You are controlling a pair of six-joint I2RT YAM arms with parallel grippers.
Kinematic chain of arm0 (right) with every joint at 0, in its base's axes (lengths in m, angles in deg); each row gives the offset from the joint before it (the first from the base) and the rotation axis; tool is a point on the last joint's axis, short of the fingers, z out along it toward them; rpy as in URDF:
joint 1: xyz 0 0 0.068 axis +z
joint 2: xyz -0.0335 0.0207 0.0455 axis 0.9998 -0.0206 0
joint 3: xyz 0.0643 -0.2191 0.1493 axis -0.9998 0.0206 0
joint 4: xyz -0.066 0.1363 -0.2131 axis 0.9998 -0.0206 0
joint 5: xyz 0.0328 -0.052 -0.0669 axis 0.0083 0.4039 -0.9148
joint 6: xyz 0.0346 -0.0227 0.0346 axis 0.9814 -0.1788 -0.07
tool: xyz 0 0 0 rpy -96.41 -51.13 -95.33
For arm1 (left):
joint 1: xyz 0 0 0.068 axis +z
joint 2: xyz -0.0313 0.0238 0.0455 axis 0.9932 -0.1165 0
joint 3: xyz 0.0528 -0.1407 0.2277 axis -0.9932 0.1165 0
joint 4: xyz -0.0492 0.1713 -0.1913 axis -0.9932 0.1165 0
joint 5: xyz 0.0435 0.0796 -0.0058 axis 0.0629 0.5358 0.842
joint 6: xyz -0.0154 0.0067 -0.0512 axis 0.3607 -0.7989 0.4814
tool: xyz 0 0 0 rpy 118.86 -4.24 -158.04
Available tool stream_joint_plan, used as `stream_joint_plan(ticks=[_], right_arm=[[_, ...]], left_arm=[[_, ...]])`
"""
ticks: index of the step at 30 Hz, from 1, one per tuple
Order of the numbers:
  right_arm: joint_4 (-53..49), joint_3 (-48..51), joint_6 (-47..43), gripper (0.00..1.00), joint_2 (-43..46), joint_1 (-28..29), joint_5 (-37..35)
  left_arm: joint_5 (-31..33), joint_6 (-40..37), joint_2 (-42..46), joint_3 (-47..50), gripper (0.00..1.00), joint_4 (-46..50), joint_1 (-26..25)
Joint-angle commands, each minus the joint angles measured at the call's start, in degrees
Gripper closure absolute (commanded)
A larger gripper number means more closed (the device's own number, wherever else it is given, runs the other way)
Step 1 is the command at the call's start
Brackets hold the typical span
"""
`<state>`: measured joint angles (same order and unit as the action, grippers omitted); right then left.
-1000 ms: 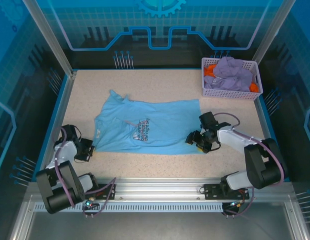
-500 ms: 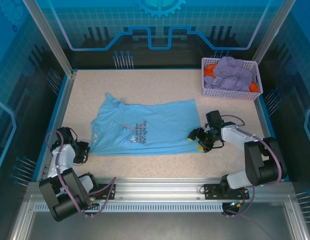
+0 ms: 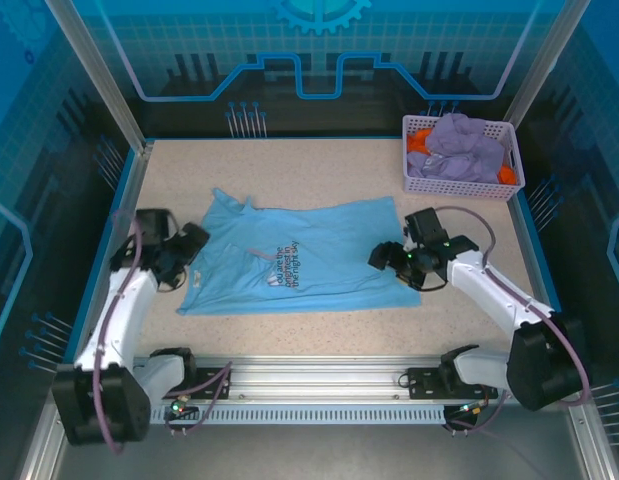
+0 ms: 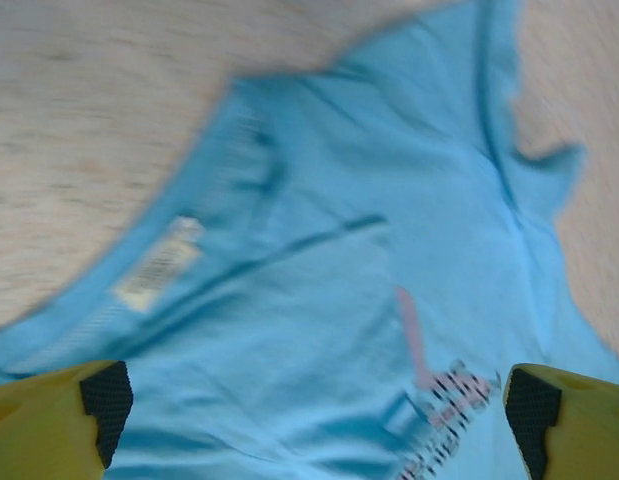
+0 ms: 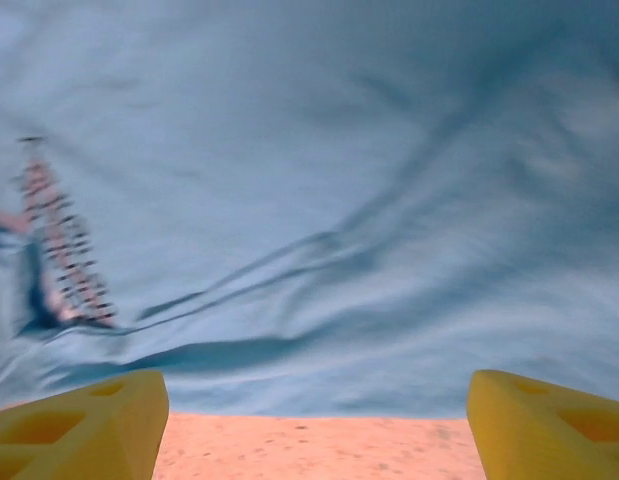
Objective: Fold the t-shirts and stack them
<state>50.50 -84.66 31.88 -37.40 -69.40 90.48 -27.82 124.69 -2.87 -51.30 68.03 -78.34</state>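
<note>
The far sleeve [image 3: 235, 208] is bunched up at the t-shirt's neck end, so the robot's left gripper should grab the sleeve's tip [image 3: 218, 193] and tug it straight before folding.
A light sky-blue t-shirt [image 3: 309, 262] lies spread flat on the speckled table, chest lettering [image 3: 287, 268] facing up. My left gripper [image 3: 193, 243] hovers over its neck end, jaws wide open with nothing in them. In the left wrist view the gripper [image 4: 314, 430] looks down on the shirt [image 4: 329, 260], with the neck label [image 4: 154, 268] and lettering [image 4: 444, 395] in sight. My right gripper [image 3: 385, 259] stands open over the shirt's right end. In the right wrist view the gripper [image 5: 314, 432] straddles the hem, with shirt cloth [image 5: 319, 200] ahead.
A lavender mesh basket [image 3: 459, 187] at the far right corner holds a lavender t-shirt [image 3: 467, 142] and an orange one [image 3: 420, 140]. Bare table [image 3: 319, 165] lies behind the shirt. Blue rails [image 3: 124, 215] border the table.
The left gripper has opened, let go of the shirt and moved away from the near edge to hover over the neck. The right gripper has lifted off the hem and opened wider.
</note>
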Motion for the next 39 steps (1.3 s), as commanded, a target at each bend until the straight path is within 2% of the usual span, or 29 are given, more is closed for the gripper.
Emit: stream_joint_plan(ticks=[1,3,6,10,13,17,20,27,32,36,39], right_arm=[[-0.81,-6.82,-4.02,0.22,-4.32,3.43,-0.05],[-0.73,-10.7,-5.06,0.23,-8.2,4.04,-0.53],[-1.41,-17.33,-6.8,0.28,-14.72,3.24,-3.4],[-1.67,-26.26,-8.17,0.31,-23.48,1.23,-6.51],[-1.63,-31.94,-8.31,0.32,-29.06,-0.37,-6.75],[-2.51,-38.17,-8.05,0.32,-34.55,-2.34,-7.04],[-2.32,-41.35,-8.4,0.32,-37.3,-3.65,-7.15],[-0.83,-45.63,-7.78,0.33,-41.93,-4.5,-6.92],[-3.11,-48.28,-8.75,0.33,-44.09,-5.79,-9.9],[-1.21,-46.62,-7.98,0.32,-44.01,-7.53,-8.71],[-0.38,-46.1,-8.14,0.32,-44.14,-7.55,-8.28]], left_arm=[[2.71,-3.82,-9.48,-8.43,0.02,0.33,-7.24],[4.08,-5.06,-15.61,-13.99,0.02,0.46,-9.87],[3.67,-4.08,-24.92,-21.34,0.01,-0.59,-10.0],[-4.67,4.15,-37.16,-27.52,0.05,-4.71,-5.49],[-6.47,9.76,-43.56,-30.21,0.08,-8.24,-1.54],[-7.53,8.79,-53.63,-41.97,0.13,-3.18,1.63],[-5.04,5.8,-59.41,-50.76,0.15,2.3,2.05],[-6.19,3.05,-70.39,-65.14,0.25,8.82,1.97],[-3.03,1.61,-71.73,-66.73,0.3,9.77,1.58],[-1.93,0.9,-72.37,-67.15,0.3,10.39,1.36],[-1.66,0.78,-72.95,-67.48,0.38,10.35,1.14]])
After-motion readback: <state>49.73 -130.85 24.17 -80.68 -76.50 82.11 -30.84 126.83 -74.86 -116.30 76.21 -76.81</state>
